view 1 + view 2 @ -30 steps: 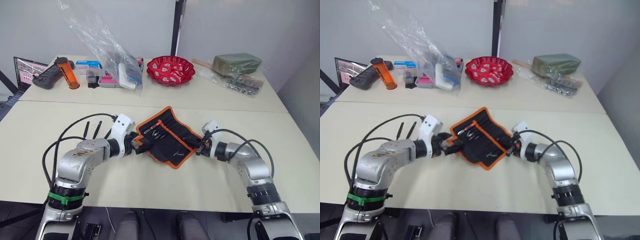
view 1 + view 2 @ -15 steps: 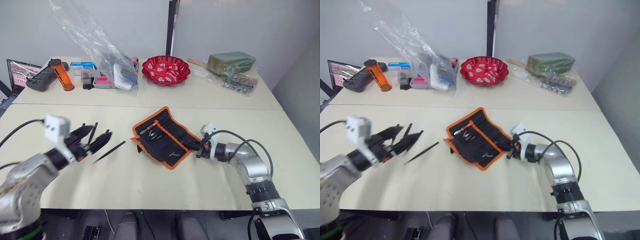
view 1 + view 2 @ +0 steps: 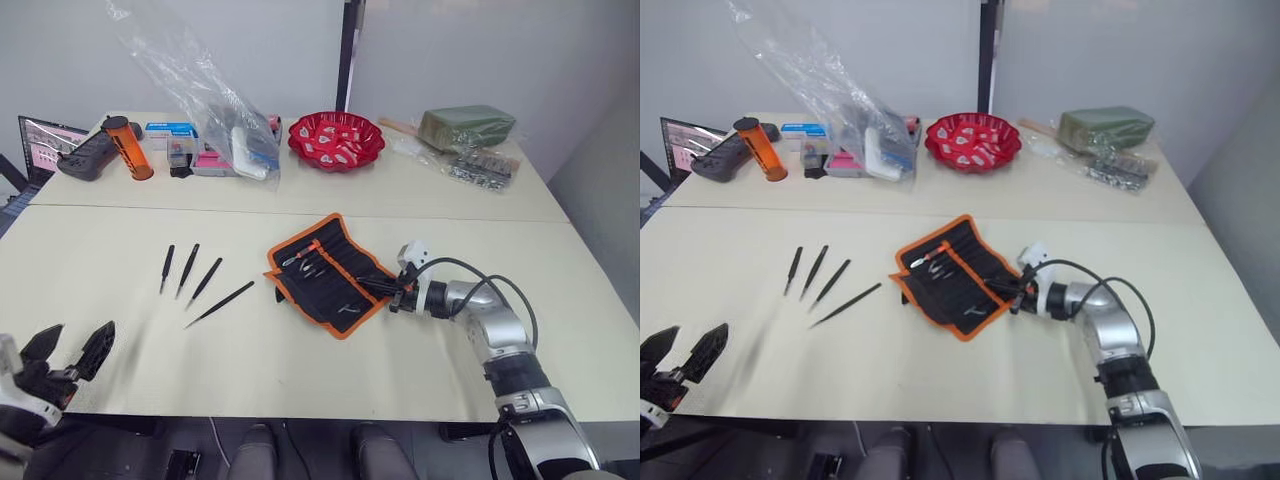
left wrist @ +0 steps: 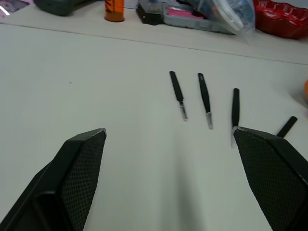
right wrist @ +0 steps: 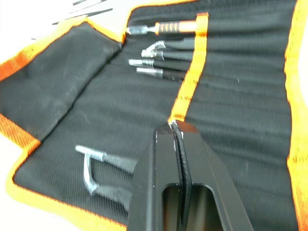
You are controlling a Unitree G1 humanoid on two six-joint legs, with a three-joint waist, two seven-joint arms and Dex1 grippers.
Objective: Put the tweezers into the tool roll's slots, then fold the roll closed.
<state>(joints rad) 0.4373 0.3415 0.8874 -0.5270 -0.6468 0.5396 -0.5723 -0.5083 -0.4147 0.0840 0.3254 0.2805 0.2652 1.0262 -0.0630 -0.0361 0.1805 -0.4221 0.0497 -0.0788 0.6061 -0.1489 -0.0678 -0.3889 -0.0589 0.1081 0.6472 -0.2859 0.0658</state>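
I expect my push to slide the flat black tweezer (image 3: 167, 268) handle-first deep into its slot, as the tools' silver tips (image 3: 313, 269) and part of their handles show past the tool roll's orange band.
The tool roll (image 3: 325, 272) lies open and flat at the table's middle, black with orange edging. Its slots (image 5: 240, 72) hold an orange-handled tool (image 5: 168, 27) and several silver-tipped ones (image 5: 151, 61). My right gripper (image 3: 382, 287) is at the roll's right edge, fingers (image 5: 159, 168) shut. Several black tweezers (image 3: 187, 270) lie loose to the roll's left, the longest (image 3: 220, 303) nearest it. My left gripper (image 3: 78, 335) hovers at the table's near left edge, open and empty, short of the tweezers (image 4: 204, 98).
Along the back stand a red bowl (image 3: 337, 138), a clear plastic bag (image 3: 215, 110) over small boxes, an orange bottle (image 3: 130, 146), a black device (image 3: 88, 155) and a green packet (image 3: 470, 125). A seam (image 3: 100, 207) crosses the table behind the roll.
My left arm has let go of the roll's left edge and drawn back to the near left table edge, fingers now open. The right gripper stays at the roll.
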